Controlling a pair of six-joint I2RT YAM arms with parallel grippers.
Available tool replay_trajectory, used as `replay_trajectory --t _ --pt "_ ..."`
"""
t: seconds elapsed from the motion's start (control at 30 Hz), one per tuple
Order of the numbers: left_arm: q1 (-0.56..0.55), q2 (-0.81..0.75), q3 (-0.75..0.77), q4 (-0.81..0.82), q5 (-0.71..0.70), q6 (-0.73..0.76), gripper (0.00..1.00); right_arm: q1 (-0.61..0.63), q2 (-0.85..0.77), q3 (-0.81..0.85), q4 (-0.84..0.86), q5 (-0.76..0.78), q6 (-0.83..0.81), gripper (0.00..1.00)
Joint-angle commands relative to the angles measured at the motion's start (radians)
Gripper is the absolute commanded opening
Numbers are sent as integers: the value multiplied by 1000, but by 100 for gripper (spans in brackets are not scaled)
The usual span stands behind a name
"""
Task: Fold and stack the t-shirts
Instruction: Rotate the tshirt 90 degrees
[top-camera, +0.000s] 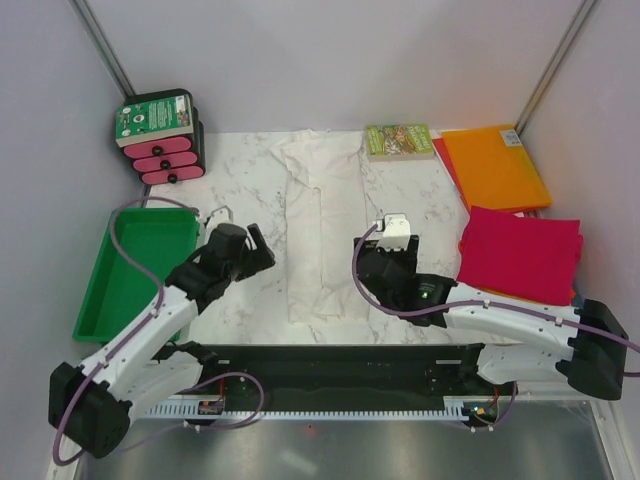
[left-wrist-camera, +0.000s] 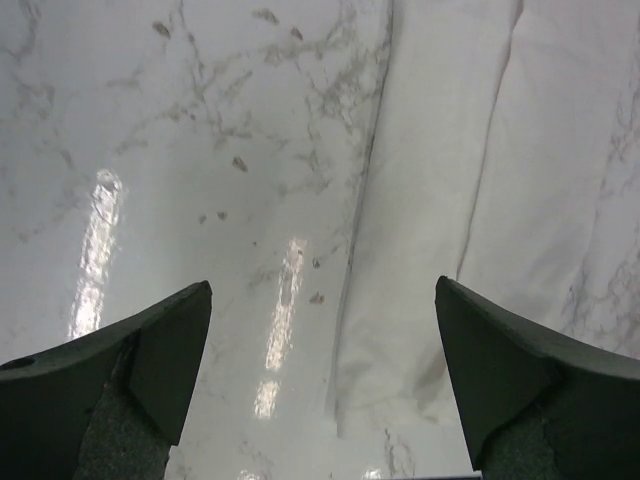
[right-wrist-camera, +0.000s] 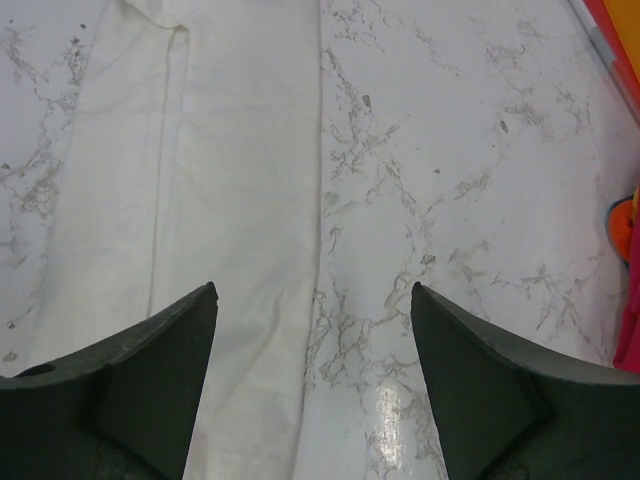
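The white t-shirt's near hem (top-camera: 327, 317) will droop between the robot's grippers when the robot lifts it, because a loose gap (top-camera: 321, 240) runs down the middle of the white t-shirt.
The white t-shirt (top-camera: 322, 225) lies folded into a long narrow strip down the middle of the marble table. A folded magenta t-shirt (top-camera: 520, 252) rests at the right, and a flat orange folder (top-camera: 495, 165) lies behind it. My left gripper (top-camera: 258, 248) hovers open just left of the strip. In its wrist view the left gripper (left-wrist-camera: 322, 285) straddles the left edge of the white cloth (left-wrist-camera: 440, 200). My right gripper (top-camera: 378, 255) is open beside the strip's right edge. Its wrist view has the right gripper (right-wrist-camera: 314, 287) spanning the white hem (right-wrist-camera: 230, 200) and bare marble.
A green tray (top-camera: 140, 270) sits at the left edge. A black box with pink drawers (top-camera: 160, 135) stands at the back left. A small green-covered book (top-camera: 398, 140) lies to the right of the white shirt's far end. Grey walls close in both sides.
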Motion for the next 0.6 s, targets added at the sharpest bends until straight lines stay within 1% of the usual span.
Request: replay_trajectory --t 0.0,0.03,0.1,0.13,0.17,0.2,0.23,0.27,0.3,0.33,0.37,0.43,0.47,0.57 --pt "-57 -24 -60 -10 154 -123 99 -2 -40 -4 -130 10 137 80" --pt "-58 4 -57 -25 156 -113 100 -5 -41 -6 -150 7 154 61" --pt "-60 65 -81 -27 185 -120 100 -7 -48 -15 -194 -7 195 45" --pt "-60 79 -94 -16 194 -135 100 -7 -52 -26 -198 -13 224 33" --pt "-63 96 -123 14 211 -136 100 -5 -61 -35 -199 -27 238 32" --pt "-63 119 -131 22 216 -139 100 -7 -64 -50 -202 -35 249 33" --pt "-63 158 -132 25 216 -136 100 -7 -71 -56 -204 -44 267 40" --pt "-66 180 -138 37 217 -133 99 -5 -75 -63 -204 -53 274 43" --pt "-71 192 -138 39 219 -131 97 -7 -77 -72 -204 -68 278 47" --pt "-75 206 -143 40 225 -133 91 -7 -78 -76 -204 -76 284 52" --pt "-81 205 -152 48 237 -134 79 -7 -78 -79 -207 -81 292 53" --pt "-132 190 -161 54 234 -154 65 -5 -75 -86 -213 -93 300 55" --pt "-178 176 -167 54 216 -160 60 -7 -72 -89 -211 -93 303 55" --pt "-239 157 -181 54 171 -185 56 -5 -61 -95 -213 -110 312 56"
